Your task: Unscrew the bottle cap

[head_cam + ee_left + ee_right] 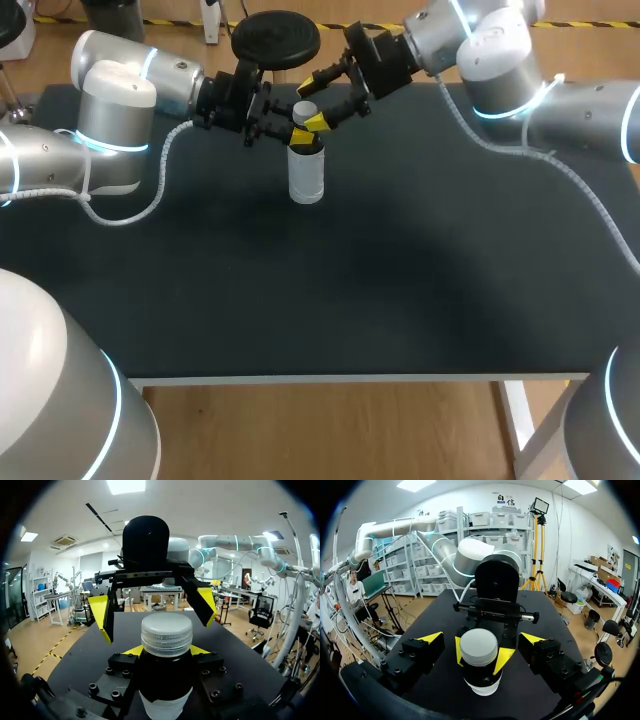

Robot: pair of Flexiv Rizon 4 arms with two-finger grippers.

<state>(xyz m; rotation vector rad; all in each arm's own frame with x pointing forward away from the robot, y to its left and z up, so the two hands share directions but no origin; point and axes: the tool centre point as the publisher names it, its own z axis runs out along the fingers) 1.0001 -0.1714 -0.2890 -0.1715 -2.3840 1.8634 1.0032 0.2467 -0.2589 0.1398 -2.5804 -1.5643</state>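
My gripper will need to twist the ribbed grey cap (305, 111) again and again with a fresh grip before the cap lifts off, as it has a deep side (479, 659).
A small black bottle (306, 178) with a white label and a pale grey ribbed cap (305, 109) stands upright at the back middle of the black table. My left gripper (303, 137) comes in from the left and is shut on the bottle (165, 680) just below the cap (166, 632); one yellow tip presses on each side. My right gripper (312, 103) reaches in from the back right and stands open. In the right wrist view its fingertips (432, 637) sit wide on either side of the cap (478, 647) without touching it. In the left wrist view the right gripper (152, 611) hangs beyond the cap.
The black table surface (400, 270) stretches out in front of the bottle. The left arm's white cable (160, 195) loops over the table at the left, and the right arm's cable (560, 170) trails along the right side.
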